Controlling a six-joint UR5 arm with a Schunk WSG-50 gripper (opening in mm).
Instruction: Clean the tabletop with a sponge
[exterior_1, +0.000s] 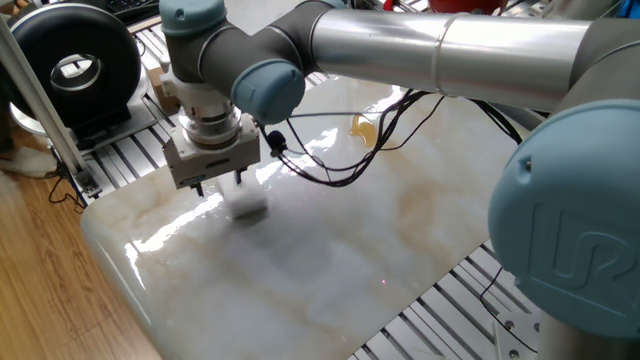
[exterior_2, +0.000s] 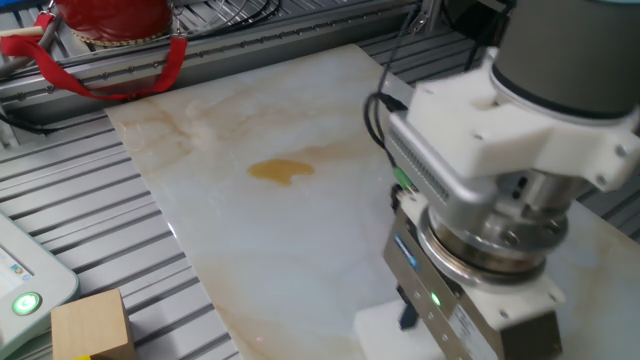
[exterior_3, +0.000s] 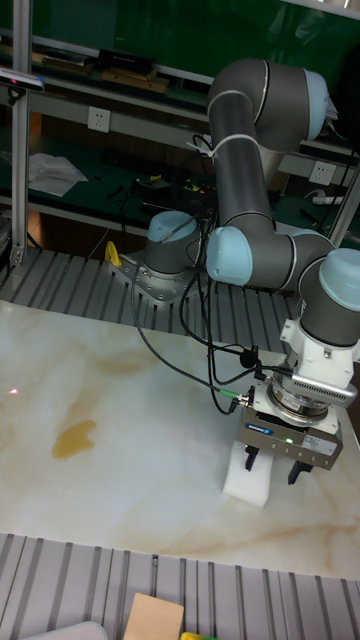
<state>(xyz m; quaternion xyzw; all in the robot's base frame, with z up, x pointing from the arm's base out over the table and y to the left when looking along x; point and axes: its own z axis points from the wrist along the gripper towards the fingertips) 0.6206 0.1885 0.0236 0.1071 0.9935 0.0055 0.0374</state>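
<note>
I expect the amber stain (exterior_1: 364, 130) to come off when I wipe it with the sponge, because it lies as a separate patch on the smooth, shiny tabletop (exterior_1: 345, 168).
The sponge (exterior_1: 246, 203) is a small white foam block lying flat on the near-left part of the marble tabletop (exterior_1: 330, 250). My gripper (exterior_1: 218, 183) hangs just above it and slightly to its left, fingers spread open and holding nothing. In the tall fixed view the sponge (exterior_3: 250, 480) sits under the left finger of the gripper (exterior_3: 273, 466), and the right finger stands off to the side of it. From the other fixed view only a corner of the sponge (exterior_2: 383, 330) shows beside the gripper body. An amber stain (exterior_2: 282, 171) (exterior_3: 75, 437) lies farther along the slab.
A black cable (exterior_1: 330, 172) loops from the wrist over the slab. Ribbed aluminium frame (exterior_2: 90, 220) surrounds the tabletop. A tan wooden block (exterior_2: 92, 325) sits on the frame, a red basket (exterior_2: 110, 20) at the far end, and a black round device (exterior_1: 70, 65) beyond the left edge.
</note>
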